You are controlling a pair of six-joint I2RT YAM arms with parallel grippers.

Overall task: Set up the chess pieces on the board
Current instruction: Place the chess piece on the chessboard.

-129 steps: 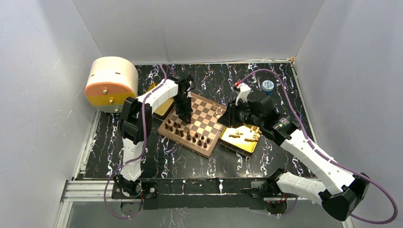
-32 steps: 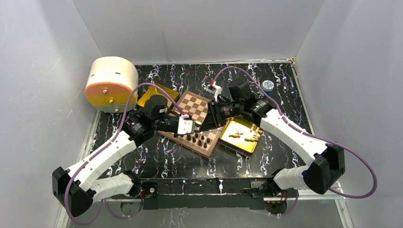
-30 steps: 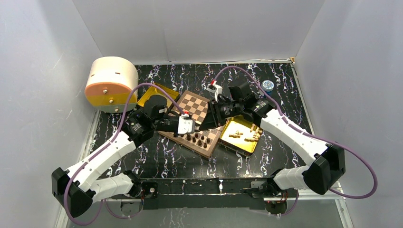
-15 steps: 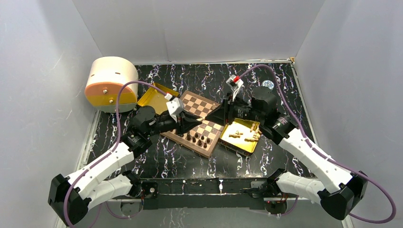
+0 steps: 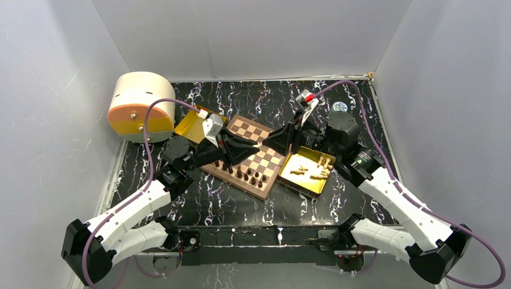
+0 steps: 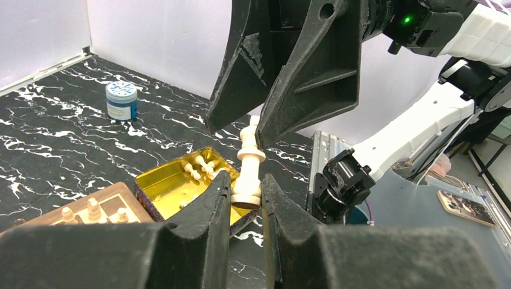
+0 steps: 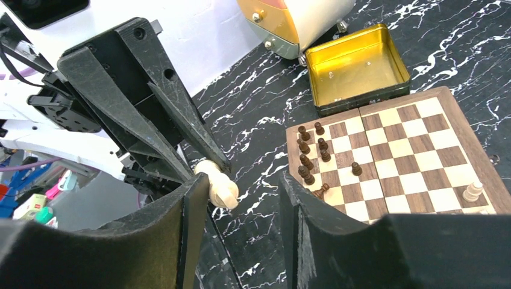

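Observation:
My left gripper is covering the light piece's base [image 6: 246, 200], and that base must touch the board. My right gripper should therefore grab the light piece's top [image 6: 253, 121] before my left gripper opens.
My left gripper [image 6: 246, 182] is shut on the base of a light tan chess piece [image 6: 247, 161] and holds it upright in the air. My right gripper [image 7: 240, 191] is open. Its fingers [image 6: 304, 72] straddle the top of that piece [image 7: 220, 186], which lies close to one finger with a wide gap to the other. Both grippers meet above the board [image 5: 272, 164], the left gripper [image 5: 258, 145] facing the right gripper [image 5: 269, 143]. Several dark pieces [image 5: 242, 173] stand on the board's near-left squares [image 7: 313, 158]. Three light pieces stand at a board edge.
A gold tray [image 5: 288, 179] right of the board holds several light pieces [image 6: 199, 168]. An empty gold tray [image 7: 355, 63] sits left of the board, beside a cream and orange drum [image 5: 140, 105]. A small blue jar [image 5: 339, 107] stands at the back right.
Both grippers have lifted and swung toward the back over the board and come tip to tip. The right jaws are closing on the light piece. The left jaws stay shut on it.

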